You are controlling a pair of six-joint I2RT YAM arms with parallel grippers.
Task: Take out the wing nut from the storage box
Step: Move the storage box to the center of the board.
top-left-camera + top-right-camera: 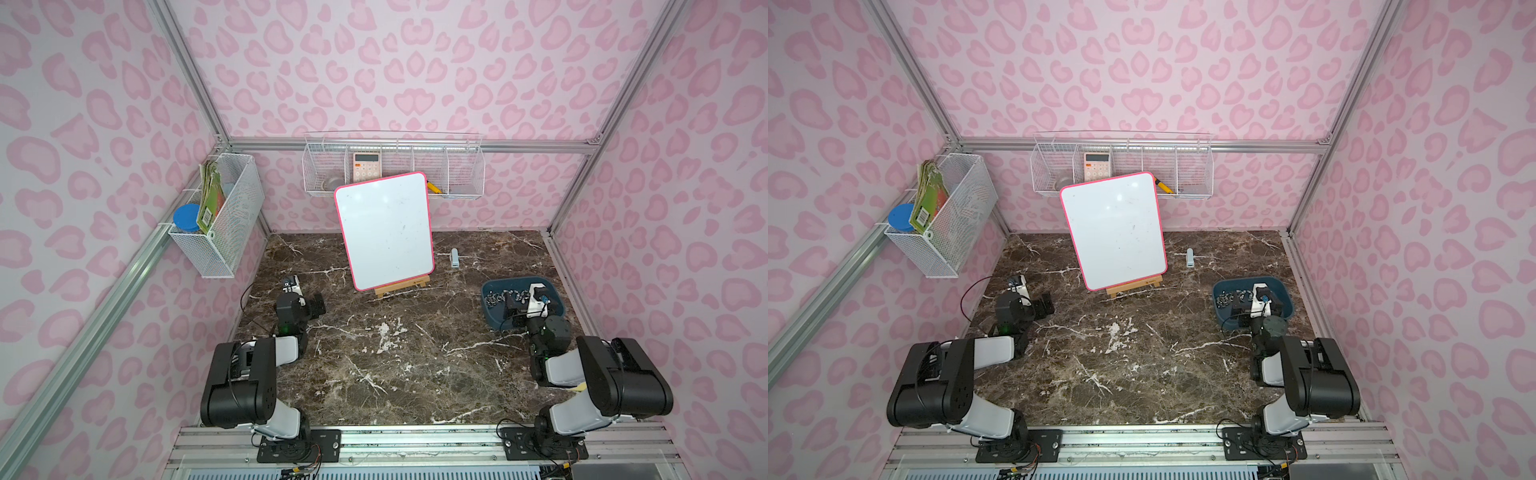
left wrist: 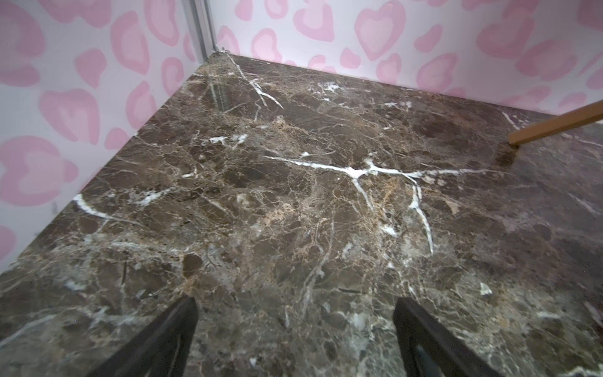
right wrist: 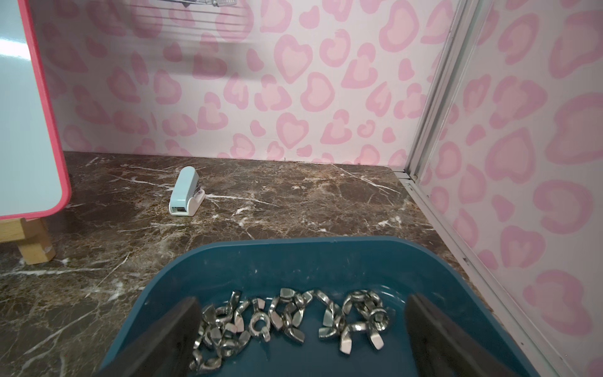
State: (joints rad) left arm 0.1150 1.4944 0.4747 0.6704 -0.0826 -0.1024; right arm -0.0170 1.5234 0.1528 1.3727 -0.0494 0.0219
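The storage box (image 1: 494, 312) is by the wall, far from my left gripper. Next, my right gripper pulls the box to the table's middle (image 1: 429, 324) before taking a wing nut.
The dark teal storage box (image 1: 496, 322) (image 1: 1225, 322) sits at the table's right side, near the right wall. Several silver wing nuts (image 1: 498, 297) (image 3: 287, 318) lie in a loose heap on its floor. My right gripper (image 1: 510, 305) (image 1: 1241, 304) (image 3: 301, 298) hangs open just above the box, its two black fingers (image 3: 182, 323) standing either side of the heap and holding nothing. My left gripper (image 1: 316, 305) (image 1: 1046, 305) (image 2: 295, 299) rests open and empty over bare marble at the table's left side, far from the box.
A pink-framed whiteboard (image 1: 384, 230) leans on a wooden easel (image 1: 401, 286) at the back middle. A small light-blue stapler (image 1: 455, 257) (image 3: 186, 192) lies behind the box. White wire baskets hang on the back wall (image 1: 392, 166) and the left wall (image 1: 220, 212).
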